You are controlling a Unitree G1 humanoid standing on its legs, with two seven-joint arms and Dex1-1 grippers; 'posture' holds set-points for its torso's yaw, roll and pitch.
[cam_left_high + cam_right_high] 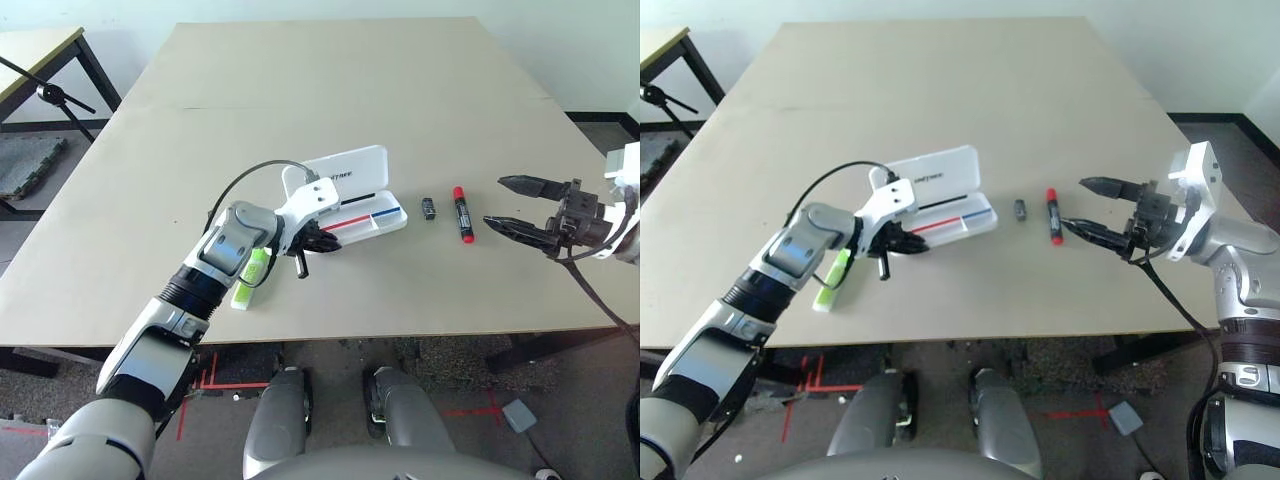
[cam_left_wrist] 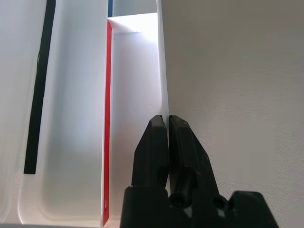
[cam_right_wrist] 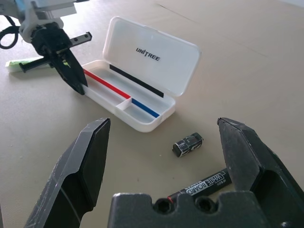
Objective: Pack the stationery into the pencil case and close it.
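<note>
My gripper will lower the black marker (image 1: 463, 215) into the compartment with the black stripe (image 1: 357, 199), and the marker will lie flat inside, because that compartment is long and undivided.
The white pencil case (image 1: 350, 168) lies open at mid-table with its lid propped up, red and blue stripes in its tray (image 3: 142, 124). My left gripper (image 1: 326, 241) is shut on the case's front wall at its left end; one finger (image 2: 152, 142) is inside the tray and the other is outside. A lime-green highlighter (image 1: 252, 278) lies under my left forearm. To the right of the case are a tiny black block (image 1: 429, 208) and a red-capped black marker (image 1: 462, 213). My right gripper (image 1: 494, 202) hovers open just right of the marker, empty.
A black cable (image 1: 250, 175) loops over my left wrist. A side table and a tripod leg (image 1: 50, 95) stand beyond the table's far left corner. The tan tabletop (image 1: 330, 90) stretches bare behind the case.
</note>
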